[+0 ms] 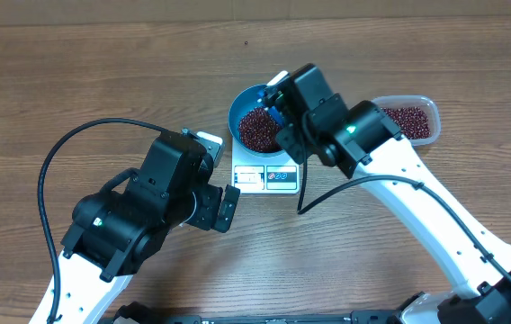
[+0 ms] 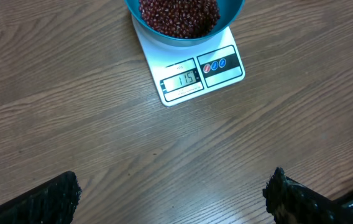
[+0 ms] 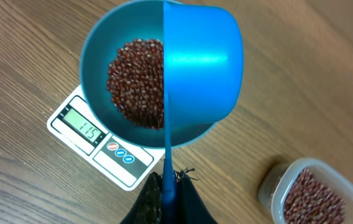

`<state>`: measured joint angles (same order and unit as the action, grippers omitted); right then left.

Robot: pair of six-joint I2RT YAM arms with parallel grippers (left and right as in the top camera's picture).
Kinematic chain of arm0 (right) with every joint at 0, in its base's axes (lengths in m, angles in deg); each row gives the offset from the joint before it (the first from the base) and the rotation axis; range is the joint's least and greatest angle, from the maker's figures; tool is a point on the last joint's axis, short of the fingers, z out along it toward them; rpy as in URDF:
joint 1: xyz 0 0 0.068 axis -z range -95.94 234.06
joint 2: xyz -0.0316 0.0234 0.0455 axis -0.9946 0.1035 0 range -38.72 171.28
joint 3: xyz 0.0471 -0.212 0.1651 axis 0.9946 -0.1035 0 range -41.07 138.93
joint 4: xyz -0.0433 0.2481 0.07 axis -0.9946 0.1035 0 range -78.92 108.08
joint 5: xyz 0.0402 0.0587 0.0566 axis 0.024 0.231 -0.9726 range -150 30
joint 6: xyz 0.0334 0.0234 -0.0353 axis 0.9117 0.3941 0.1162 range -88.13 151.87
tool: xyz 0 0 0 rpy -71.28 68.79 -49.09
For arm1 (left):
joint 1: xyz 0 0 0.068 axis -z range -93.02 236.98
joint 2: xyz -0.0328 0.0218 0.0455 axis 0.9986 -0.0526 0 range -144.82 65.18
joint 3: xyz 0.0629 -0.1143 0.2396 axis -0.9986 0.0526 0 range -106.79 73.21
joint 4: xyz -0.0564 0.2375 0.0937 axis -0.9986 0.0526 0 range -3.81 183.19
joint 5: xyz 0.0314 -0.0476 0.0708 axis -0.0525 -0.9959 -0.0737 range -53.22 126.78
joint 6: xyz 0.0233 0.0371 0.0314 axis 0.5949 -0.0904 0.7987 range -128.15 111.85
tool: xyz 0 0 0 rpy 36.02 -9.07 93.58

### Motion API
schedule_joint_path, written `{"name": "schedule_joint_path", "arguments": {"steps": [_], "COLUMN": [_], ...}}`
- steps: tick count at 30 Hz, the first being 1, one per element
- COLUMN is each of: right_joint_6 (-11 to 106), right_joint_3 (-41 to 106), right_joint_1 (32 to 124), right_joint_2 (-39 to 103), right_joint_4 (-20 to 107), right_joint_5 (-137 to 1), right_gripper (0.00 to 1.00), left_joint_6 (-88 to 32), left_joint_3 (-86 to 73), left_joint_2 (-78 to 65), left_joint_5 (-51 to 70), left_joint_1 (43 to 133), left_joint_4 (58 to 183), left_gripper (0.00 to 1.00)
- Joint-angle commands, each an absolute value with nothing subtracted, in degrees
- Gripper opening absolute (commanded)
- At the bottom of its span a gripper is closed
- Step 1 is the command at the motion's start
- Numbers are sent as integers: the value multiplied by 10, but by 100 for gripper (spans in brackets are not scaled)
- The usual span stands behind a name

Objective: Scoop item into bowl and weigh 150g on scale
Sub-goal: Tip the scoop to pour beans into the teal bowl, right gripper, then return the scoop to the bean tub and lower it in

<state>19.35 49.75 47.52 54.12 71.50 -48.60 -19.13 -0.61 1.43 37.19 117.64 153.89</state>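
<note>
The scale's display [image 2: 181, 79] shows less than 150g while the blue scoop is tipped over the bowl, so my right gripper should go back to the clear tub [image 1: 408, 120] to get more beans.
The teal bowl [image 1: 240, 106] stands on the white scale [image 1: 266, 177], whose display reads 115. A heap of red-brown beans [image 3: 136, 81] lies inside the bowl [image 3: 92, 56]. My right gripper [image 3: 170, 186] is shut on the thin handle of a bright blue scoop [image 3: 201, 68]. The scoop is turned on its side above the bowl's right half. My left gripper [image 2: 173, 190] hangs open over bare table, in front of the scale [image 2: 158, 53], with nothing between its fingers.
A clear plastic tub [image 1: 408, 120] holding more beans sits right of the bowl, also at the lower right of the right wrist view. A black cable [image 1: 53, 162] loops left of the left arm.
</note>
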Motion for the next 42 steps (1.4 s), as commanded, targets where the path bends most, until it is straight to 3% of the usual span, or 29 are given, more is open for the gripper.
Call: {"name": "schedule_joint_path", "arguments": {"steps": [1, 7, 12, 19, 27, 42], "right_joint_6": [170, 179, 310, 368, 348, 331], "right_joint_3": [515, 515, 533, 625, 649, 593], "right_joint_1": [462, 462, 494, 655, 835, 843], "right_joint_2": [528, 528, 527, 510, 527, 613], "right_joint_4": [703, 693, 696, 706, 827, 885], "right_joint_5": [-456, -446, -456, -581, -524, -456], "right_gripper": [4, 4, 4, 4, 4, 4], "left_joint_6": [-200, -200, -200, -200, -200, -200], "left_joint_3": [-18, -18, -18, -18, -18, -18], "left_joint_2": [22, 22, 22, 22, 22, 22], "left_joint_5": [372, 372, 372, 372, 372, 372], "left_joint_1": [1174, 1174, 1174, 1174, 1174, 1174], "left_joint_4": [1537, 1537, 1537, 1537, 1537, 1537], "left_gripper": [99, 99, 99, 99, 99, 99]}}
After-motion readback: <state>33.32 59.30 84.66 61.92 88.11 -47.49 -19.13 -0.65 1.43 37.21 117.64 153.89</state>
